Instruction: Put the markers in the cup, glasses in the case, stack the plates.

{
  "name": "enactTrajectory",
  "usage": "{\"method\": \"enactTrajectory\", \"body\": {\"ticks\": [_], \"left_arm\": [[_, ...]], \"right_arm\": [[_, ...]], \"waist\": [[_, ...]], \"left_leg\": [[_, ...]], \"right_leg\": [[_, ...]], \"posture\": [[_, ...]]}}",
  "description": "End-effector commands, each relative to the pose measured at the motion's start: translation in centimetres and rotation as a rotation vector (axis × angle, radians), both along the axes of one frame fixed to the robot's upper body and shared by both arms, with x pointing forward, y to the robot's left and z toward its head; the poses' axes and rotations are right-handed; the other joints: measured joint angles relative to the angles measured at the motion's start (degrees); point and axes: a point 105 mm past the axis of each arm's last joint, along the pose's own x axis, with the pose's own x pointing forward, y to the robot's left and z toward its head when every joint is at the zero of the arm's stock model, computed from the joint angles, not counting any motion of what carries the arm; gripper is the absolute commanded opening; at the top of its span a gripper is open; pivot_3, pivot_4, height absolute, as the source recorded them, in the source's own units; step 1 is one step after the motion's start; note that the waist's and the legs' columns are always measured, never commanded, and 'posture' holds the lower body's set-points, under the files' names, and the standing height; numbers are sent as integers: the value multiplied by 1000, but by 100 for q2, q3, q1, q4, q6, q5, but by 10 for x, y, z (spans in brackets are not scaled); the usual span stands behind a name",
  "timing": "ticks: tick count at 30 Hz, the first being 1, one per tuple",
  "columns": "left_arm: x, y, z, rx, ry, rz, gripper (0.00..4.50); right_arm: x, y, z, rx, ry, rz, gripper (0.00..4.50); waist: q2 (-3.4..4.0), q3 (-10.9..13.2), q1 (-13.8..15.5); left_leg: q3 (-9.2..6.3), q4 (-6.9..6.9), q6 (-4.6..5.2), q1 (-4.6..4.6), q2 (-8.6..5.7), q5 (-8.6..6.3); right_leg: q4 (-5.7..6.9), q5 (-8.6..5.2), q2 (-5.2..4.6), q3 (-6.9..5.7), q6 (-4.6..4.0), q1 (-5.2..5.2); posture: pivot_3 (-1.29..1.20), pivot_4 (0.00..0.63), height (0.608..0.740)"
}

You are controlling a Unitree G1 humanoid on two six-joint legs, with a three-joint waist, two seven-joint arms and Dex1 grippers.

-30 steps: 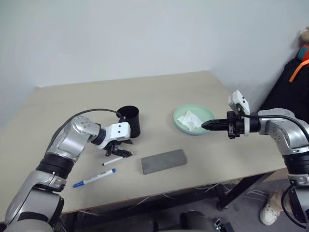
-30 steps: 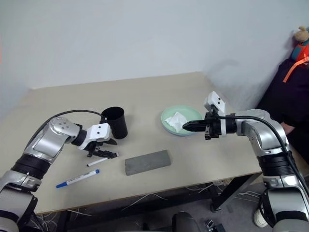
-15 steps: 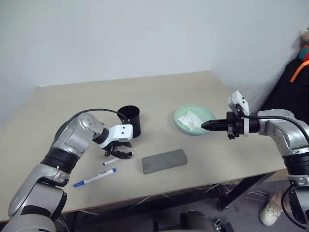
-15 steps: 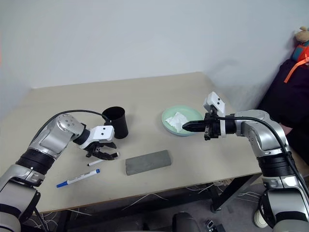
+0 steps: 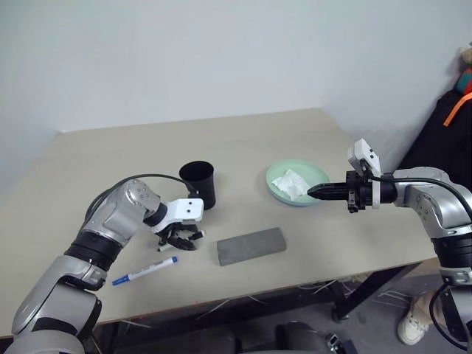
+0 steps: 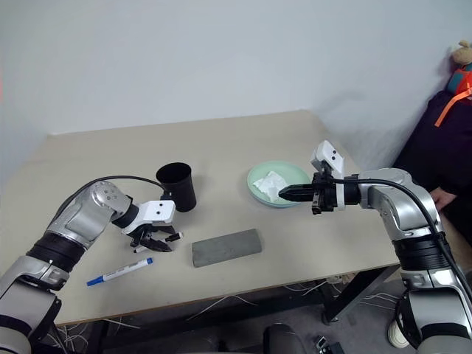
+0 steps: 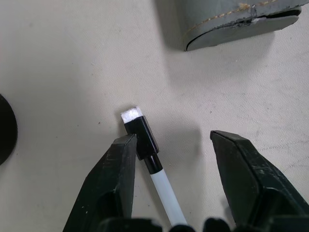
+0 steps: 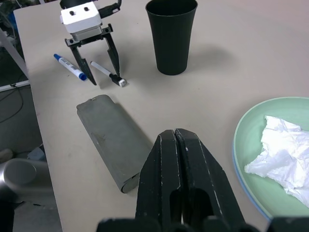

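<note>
My left gripper needs to open wider and straddle the marker before closing on its black cap (image 7: pixel 144 145), because one of its fingers crowds the white marker's black end (image 7: pixel 140 134).
My left gripper (image 7: pixel 173 145) points down at the table in front of the black cup (image 5: pixel 198 184). It is open, with one finger on each side of the white marker with black ends (image 7: pixel 145 140), which lies flat on the table. The blue-capped marker (image 5: pixel 145 271) lies nearer the front edge. The grey case (image 5: pixel 251 245) is closed, right of the markers. My right gripper (image 5: pixel 313 192) hovers shut and empty at the near rim of the mint green plate (image 5: pixel 313 181). A light blue edge (image 8: pixel 248 187) shows under that plate. The glasses are out of view.
A crumpled white tissue (image 5: pixel 289 183) lies in the green plate. The table's front edge (image 5: pixel 295 284) runs close below the case and blue marker. Dark bags (image 5: pixel 450 125) and a soft toy stand off the table at far right.
My left gripper has sunk and tipped further down over the black-ended marker, its jaws a little narrower. The right arm has not moved.
</note>
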Motion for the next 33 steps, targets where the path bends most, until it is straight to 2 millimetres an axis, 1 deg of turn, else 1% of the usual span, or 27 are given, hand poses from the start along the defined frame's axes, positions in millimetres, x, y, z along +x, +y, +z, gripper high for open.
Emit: {"method": "enactTrajectory", "body": {"ticks": [1, 5, 6, 11, 15, 19, 22, 24, 25, 26, 27, 33], "left_arm": [[0, -1, 1, 15, -16, -13, 1681], [-2, 0, -2, 24, -11, -9, 290], [-2, 0, -3, 26, -10, -8, 26], [-6, -2, -4, 13, -6, -22, 26], [-4, -8, 0, -13, -30, -29, 26], [-3, -8, 1, -15, -34, -26, 26], [-2, -11, 5, -38, -37, -35, 26], [-5, -17, 14, -79, -30, -65, 26], [-6, -19, 18, -93, -26, -74, 387], [-7, -20, 20, -101, -23, -79, 560], [-7, -20, 22, -105, -17, -78, 895], [1, -32, 39, -139, -74, -67, 3053]], "right_arm": [[0, 0, 16, 14, -60, 13, 0], [0, 1, 16, 15, -60, 14, 0], [0, 1, 16, 15, -61, 14, 0], [0, 1, 16, 15, -63, 14, 0], [0, 1, 16, 17, -61, 17, 0], [0, 2, 16, 18, -60, 18, 0], [0, 2, 16, 17, -61, 18, 0], [0, 2, 16, 17, -61, 18, 0], [0, 2, 16, 17, -60, 18, 0], [0, 2, 16, 17, -60, 18, 0], [0, 2, 16, 16, -60, 17, 0], [1, 2, 15, 17, -58, 21, 0]], "waist": [[0, 0, 0], [0, -1, 0], [0, -1, -1], [0, -1, 0], [0, -1, 2], [0, -1, 1], [0, -1, 1], [0, -1, 2], [0, -1, 2], [0, -1, 1], [0, -1, 0], [0, -1, 0]], "left_leg": [[0, 0, 0, 0, 0, 0], [1, 0, 0, 1, 0, 0], [0, 0, 0, 1, 0, 0], [0, 1, 1, 1, 2, 0], [0, 3, 0, 1, 1, 0], [-1, 4, 0, -1, -1, 0], [0, 4, 0, -1, -1, 0], [-1, 4, 0, 0, 0, 0], [-1, 4, 0, -1, 0, 0], [-2, 5, 0, -1, 0, 0], [-1, 5, 0, -1, 0, 0], [-1, 7, 1, -1, -1, 0]], "right_leg": [[0, 0, 0, 0, 0, 1], [1, 0, 0, 1, 0, 1], [2, 0, 0, 0, 0, 1], [2, 0, 2, 0, 0, 0], [2, 0, 0, 0, 0, 1], [2, 0, 0, 1, 0, 1], [2, 0, 0, 1, 0, 1], [3, 0, 0, 0, 0, 1], [3, 0, 1, 0, 0, 1], [2, 0, 0, 0, 0, 1], [2, 0, 0, 0, 0, 1], [2, 0, 2, 1, 0, 1]], "posture": [[0, 0, 735], [0, 0, 735], [0, 0, 735], [0, 0, 735], [0, 0, 735], [0, 0, 735], [0, 0, 735], [0, 0, 735], [0, 0, 735], [0, 0, 735], [0, 0, 735], [0, 0, 735]]}}
